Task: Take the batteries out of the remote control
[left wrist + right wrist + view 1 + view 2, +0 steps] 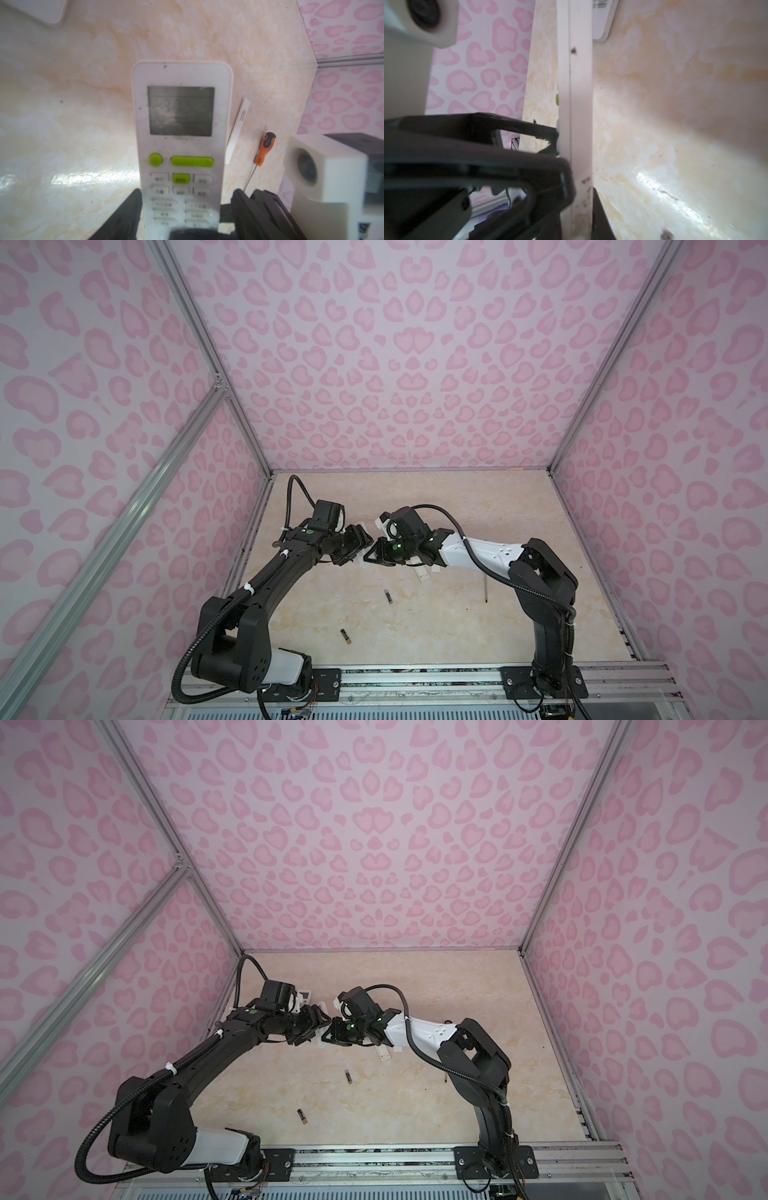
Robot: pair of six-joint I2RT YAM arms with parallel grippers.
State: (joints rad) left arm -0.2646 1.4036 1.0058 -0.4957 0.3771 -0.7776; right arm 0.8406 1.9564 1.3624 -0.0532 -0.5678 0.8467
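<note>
The remote's button end (182,206) is crowded by both my grippers, so my right gripper should turn the remote so that my left gripper can take it by the screen end (182,100).
A white remote control (182,72) with a grey screen and green buttons is held up off the table between my two grippers. My left gripper (187,192) is open around its button end: one finger lies against one long edge, the other stands clear of the other edge. My right gripper (581,182) is shut on the remote (581,83), pinching its face and back. Two batteries, black with gold ends, lie loose on the table in both top views (387,596) (345,637) (348,1076) (303,1117). The remote's back is hidden.
An orange-handled screwdriver (265,148) and a flat white cover plate (236,133) lie on the table under my right arm. A second white remote (305,995) lies behind my left gripper. Pink patterned walls close in the marble table (478,635).
</note>
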